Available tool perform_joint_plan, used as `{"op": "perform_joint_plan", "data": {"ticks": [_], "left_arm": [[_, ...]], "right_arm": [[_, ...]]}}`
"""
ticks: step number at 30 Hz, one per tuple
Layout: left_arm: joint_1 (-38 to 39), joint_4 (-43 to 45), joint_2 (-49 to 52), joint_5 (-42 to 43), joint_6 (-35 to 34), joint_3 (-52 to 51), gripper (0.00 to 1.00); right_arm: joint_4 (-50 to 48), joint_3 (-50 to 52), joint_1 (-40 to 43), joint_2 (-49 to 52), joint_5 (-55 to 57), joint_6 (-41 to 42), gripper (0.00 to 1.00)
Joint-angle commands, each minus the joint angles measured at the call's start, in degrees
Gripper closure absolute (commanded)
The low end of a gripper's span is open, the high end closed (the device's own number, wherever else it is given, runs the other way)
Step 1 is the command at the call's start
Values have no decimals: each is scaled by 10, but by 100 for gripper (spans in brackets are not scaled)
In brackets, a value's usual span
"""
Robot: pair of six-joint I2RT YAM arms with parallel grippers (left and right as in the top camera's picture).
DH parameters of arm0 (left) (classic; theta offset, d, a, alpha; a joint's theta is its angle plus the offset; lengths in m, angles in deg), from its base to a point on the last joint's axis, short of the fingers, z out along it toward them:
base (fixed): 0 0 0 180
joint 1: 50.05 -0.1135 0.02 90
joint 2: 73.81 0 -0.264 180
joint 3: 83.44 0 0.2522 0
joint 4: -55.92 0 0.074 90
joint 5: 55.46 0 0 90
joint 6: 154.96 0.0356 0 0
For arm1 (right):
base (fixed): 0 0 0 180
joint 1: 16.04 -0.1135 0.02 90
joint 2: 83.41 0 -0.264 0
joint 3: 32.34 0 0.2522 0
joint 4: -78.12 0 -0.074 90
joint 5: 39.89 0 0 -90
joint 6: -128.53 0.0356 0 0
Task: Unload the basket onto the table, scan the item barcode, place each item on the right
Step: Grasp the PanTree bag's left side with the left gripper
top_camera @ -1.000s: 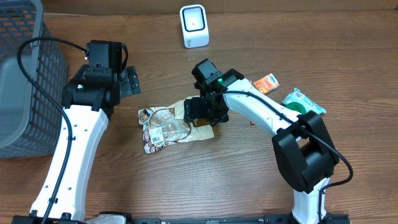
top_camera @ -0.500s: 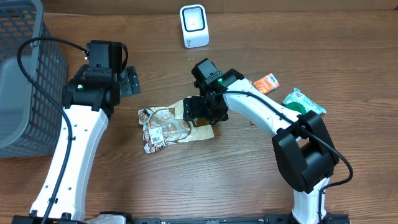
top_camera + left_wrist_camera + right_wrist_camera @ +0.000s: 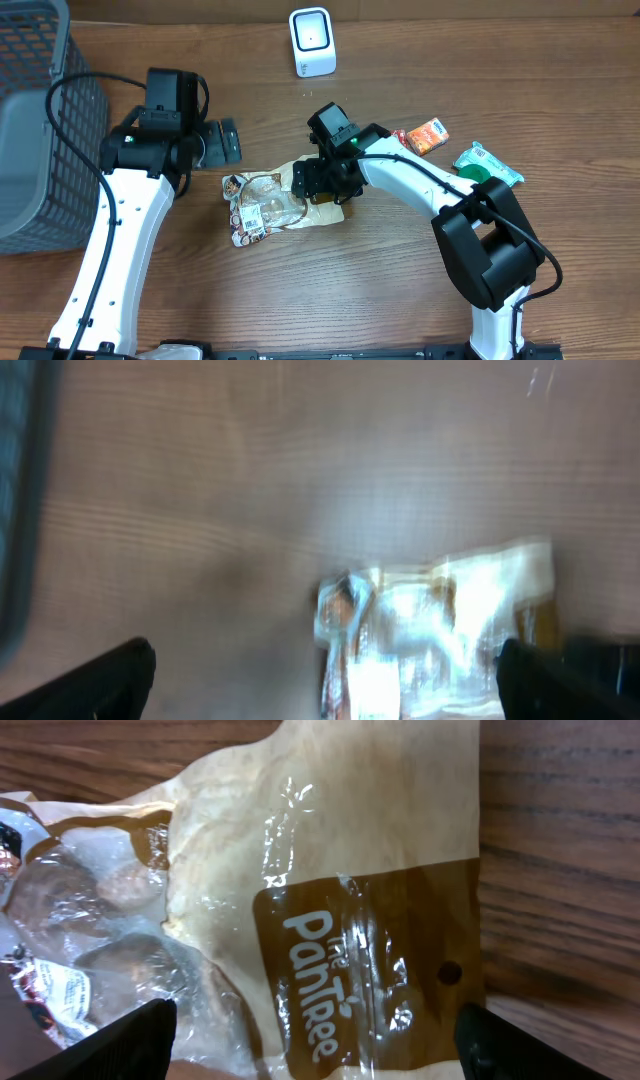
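Note:
My right gripper is over the brown end, away from the bag's white label (image 3: 252, 217). So next my left gripper moves down and pinches the clear end (image 3: 236, 211) next to that label.
The item is a crinkly clear-and-beige snack bag (image 3: 268, 205) with a brown "Pantree" end (image 3: 350, 960), lying flat mid-table. A white label shows near its left end. My right gripper (image 3: 322, 181) hovers low over the brown right end, open, with its dark fingertips (image 3: 135, 1038) on either side of the bag (image 3: 300, 840) and not pinching it. My left gripper (image 3: 222, 142) is open above bare wood, up and left of the bag. Its view is blurred, with the bag (image 3: 440, 630) toward its right fingertip (image 3: 560, 678). The white scanner (image 3: 312, 42) stands at the far edge.
A grey plastic basket (image 3: 40, 110) fills the far left. An orange packet (image 3: 428, 133) and a green-and-white packet (image 3: 488, 163) lie to the right of the right arm. The left arm's black cable loops above the basket's edge.
My left gripper has swung to the right, toward the bag. The right gripper has shifted slightly left over the bag's brown end. The bag has not moved.

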Motion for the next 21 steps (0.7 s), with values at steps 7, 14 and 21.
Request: {"op": "perform_joint_plan", "data": {"ticks": [7,14,21], "left_arm": [[4,-35,-3,33,-26,-52,35],[4,54,-3,82,-39,-162,54],[4,143,-3,84,-39,-253,53]], "right_arm": [[-14,20,-3,-20,5,0,9],[-14,20,-3,-20,5,0,9],[-14,20,-3,-20,5,0,9]]}}
